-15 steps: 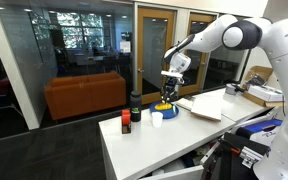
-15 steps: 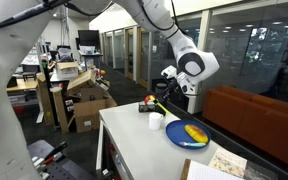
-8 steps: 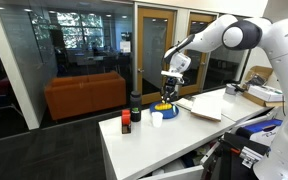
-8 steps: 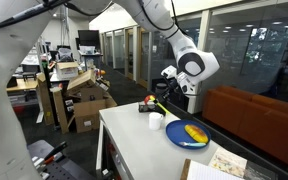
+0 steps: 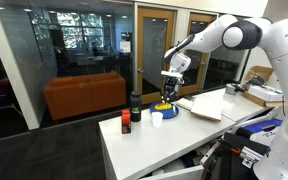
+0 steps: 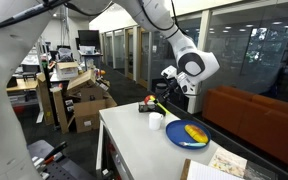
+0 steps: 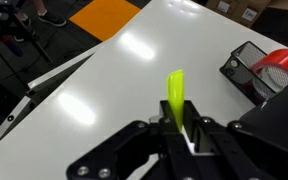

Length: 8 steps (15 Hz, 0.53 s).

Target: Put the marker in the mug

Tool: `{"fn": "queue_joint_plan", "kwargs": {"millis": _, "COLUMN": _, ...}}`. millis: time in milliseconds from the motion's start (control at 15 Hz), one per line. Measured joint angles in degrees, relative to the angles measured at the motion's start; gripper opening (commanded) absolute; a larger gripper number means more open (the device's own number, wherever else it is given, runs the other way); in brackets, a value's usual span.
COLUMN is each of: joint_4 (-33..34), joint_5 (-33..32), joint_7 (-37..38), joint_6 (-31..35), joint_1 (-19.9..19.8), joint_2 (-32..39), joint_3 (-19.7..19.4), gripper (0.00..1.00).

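Observation:
The marker is at a slant above the white mug, so the robot should tilt its gripper toward level to stand the marker upright before it lowers the marker into the mug.
In the wrist view my gripper is shut on the marker, a thin yellow-green stick that points away from the fingers over the white table. In both exterior views the gripper hangs above the table. The plate, flat and blue with a yellow thing on it, lies off to one side of it and shows in both exterior views. The plate is out of the wrist view.
A small white cup stands beside the plate. A taller dark cup and a small red-and-black item stand near the table's end. A black mesh holder with a red thing is at the wrist view's right edge. Papers lie further along.

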Motion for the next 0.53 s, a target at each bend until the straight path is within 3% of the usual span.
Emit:
{"fn": "queue_joint_plan", "kwargs": {"millis": 333, "joint_4": -0.01, "joint_5": 0.06, "joint_7": 0.0, "joint_6": -0.2, "joint_1": -0.01, "joint_2": 0.02, "joint_3": -0.03, "gripper": 0.04}}
{"fn": "queue_joint_plan", "kwargs": {"millis": 533, "joint_4": 0.48, "joint_5": 0.9, "joint_7": -0.04, "joint_6": -4.71, "joint_1": -0.32, "joint_2": 0.04, "joint_3": 0.07, "gripper": 0.04}}
